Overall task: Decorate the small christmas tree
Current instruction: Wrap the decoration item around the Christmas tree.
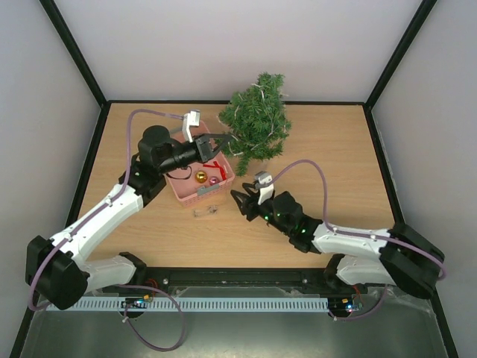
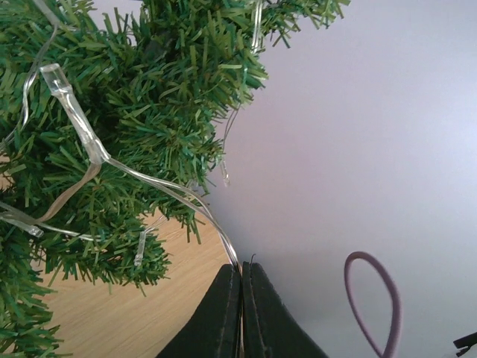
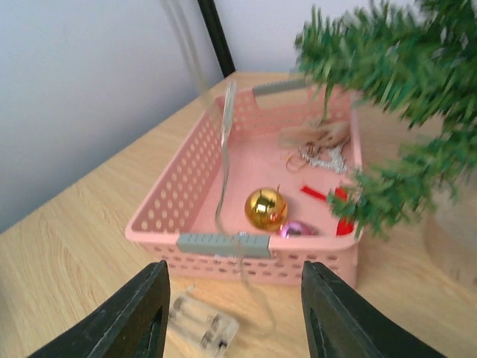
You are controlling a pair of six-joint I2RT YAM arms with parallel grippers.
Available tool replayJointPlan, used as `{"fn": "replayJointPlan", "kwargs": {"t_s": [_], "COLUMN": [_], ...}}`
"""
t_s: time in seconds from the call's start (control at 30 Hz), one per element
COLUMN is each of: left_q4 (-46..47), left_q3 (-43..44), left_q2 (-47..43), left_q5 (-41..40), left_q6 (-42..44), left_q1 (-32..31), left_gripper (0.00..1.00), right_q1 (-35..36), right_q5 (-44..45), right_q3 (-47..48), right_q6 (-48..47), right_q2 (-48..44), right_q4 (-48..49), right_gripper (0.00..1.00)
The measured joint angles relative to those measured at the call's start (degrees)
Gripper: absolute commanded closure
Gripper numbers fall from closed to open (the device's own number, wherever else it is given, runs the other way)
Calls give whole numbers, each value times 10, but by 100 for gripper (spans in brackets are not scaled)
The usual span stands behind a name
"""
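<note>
My right gripper should keep going down beside the battery box, with the thin wire (image 3: 220, 201) hanging between its open fingers, until I close on the wire's lower part.
The small christmas tree (image 1: 257, 123) stands at the back of the table, and its green branches fill the left wrist view (image 2: 112, 134). A clear light string (image 2: 97, 153) winds through them. My left gripper (image 1: 223, 142) sits over the pink basket (image 1: 188, 195) beside the tree, its jaws shut (image 2: 241, 272) on the string's thin wire. My right gripper (image 1: 242, 201) hangs open (image 3: 235, 272) in front of the basket (image 3: 186, 186), with nothing between its fingers. The wire (image 3: 223, 164) drops over the basket's near rim to a clear battery box (image 3: 201, 322) on the table.
Inside the basket lie a gold ball (image 3: 266, 208), a pink ball (image 3: 298, 228), a red ribbon (image 3: 328, 195) and a silver ornament (image 3: 324, 156). The battery box (image 1: 206, 212) lies just in front of the basket. White walls with black posts enclose the table.
</note>
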Motion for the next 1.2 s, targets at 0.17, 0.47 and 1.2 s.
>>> {"fn": "replayJointPlan", "kwargs": {"t_s": [0.17,0.47,1.2], "left_q4": [3,11,12], "left_q3": [-9,-11,-11], "left_q2": [0,0,-5], "left_q5": [-5,-11,-22], "left_q6": [-3,-12,-17], "left_q1": [-2,-12,-18], "left_gripper": [98,98,98], "right_q1": [19,28,29], "right_q5": [10,28,55], "right_q3": [-32,-22,9], "right_q6": [-4,1,-25], "right_q2": [85,281,420], "right_q4": [102,261,416], "right_gripper": [51,51,95]}}
